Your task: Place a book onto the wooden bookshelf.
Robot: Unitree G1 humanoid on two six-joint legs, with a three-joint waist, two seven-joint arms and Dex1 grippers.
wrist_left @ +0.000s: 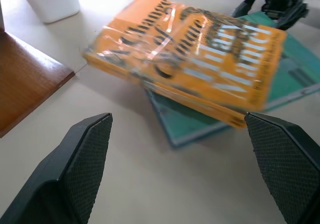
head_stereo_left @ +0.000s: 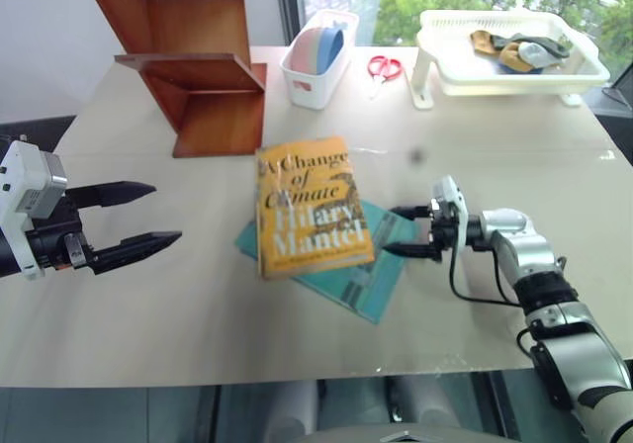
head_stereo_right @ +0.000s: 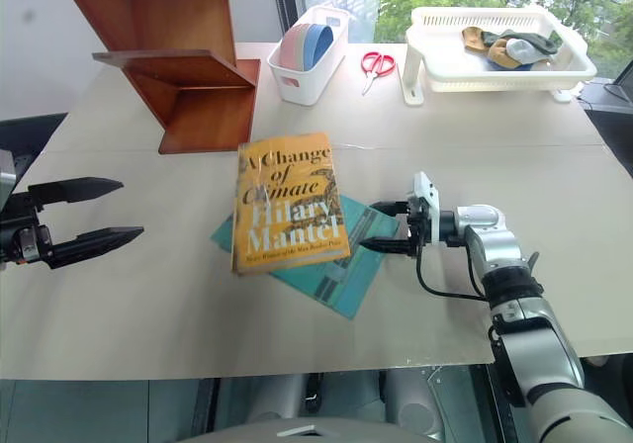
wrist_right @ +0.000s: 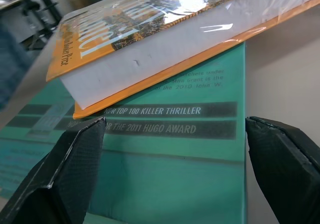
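Observation:
The teal book's corner [head_stereo_left: 247,238] sticks out past the spine of the yellow-orange book, so the robot's right gripper needs to push the yellow-orange book [head_stereo_left: 358,216] over that corner before the left gripper takes it.
The yellow-orange book [head_stereo_left: 310,206] lies cover up in the middle of the table, resting on a thinner teal book [head_stereo_left: 371,270]. The wooden bookshelf [head_stereo_left: 193,57] stands at the far left of the table. My right gripper [head_stereo_left: 407,230] is open, pointing left at the right edge of the two books, its fingers just over the teal cover; in the right wrist view the book [wrist_right: 165,39] is close ahead, between and above the fingers. My left gripper [head_stereo_left: 148,214] hangs open over the table well left of the book, holding nothing.
A white bin [head_stereo_left: 318,59] with pink and blue items stands behind the books. Red scissors [head_stereo_left: 384,67] lie beside it. A white tray [head_stereo_left: 509,65] holding cloth items sits at the far right. Bare table surface lies between my left gripper and the books.

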